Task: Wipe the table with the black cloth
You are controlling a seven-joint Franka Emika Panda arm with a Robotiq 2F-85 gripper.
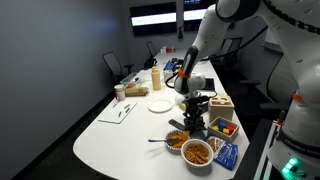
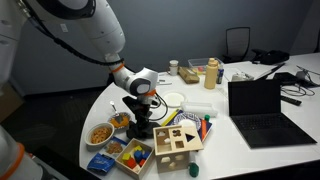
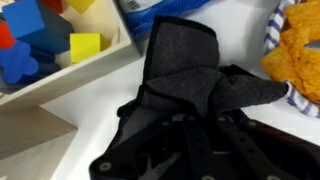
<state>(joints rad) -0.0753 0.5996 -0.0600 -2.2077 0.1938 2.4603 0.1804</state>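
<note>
My gripper is wiping with the black cloth, and the cloth's loose end is close against the tray of coloured blocks (image 2: 134,154), beside the snack bowls. So next my gripper wipes back toward the white plate (image 1: 160,106).
The black cloth (image 3: 185,70) is bunched and pinched between my gripper's (image 3: 190,118) fingers in the wrist view, its free end spread on the white table (image 3: 110,85). In both exterior views the gripper (image 1: 193,118) (image 2: 141,122) points down at the table among the bowls and the toy box, with the dark cloth (image 2: 143,130) under it.
A wooden shape-sorter box (image 2: 178,142) and a tray of coloured blocks (image 3: 40,40) sit close by. Bowls of snacks (image 1: 197,152) (image 3: 300,50) flank the gripper. A white plate (image 1: 160,104), bottles (image 2: 211,72), a laptop (image 2: 262,105) and papers (image 1: 122,111) also stand on the table.
</note>
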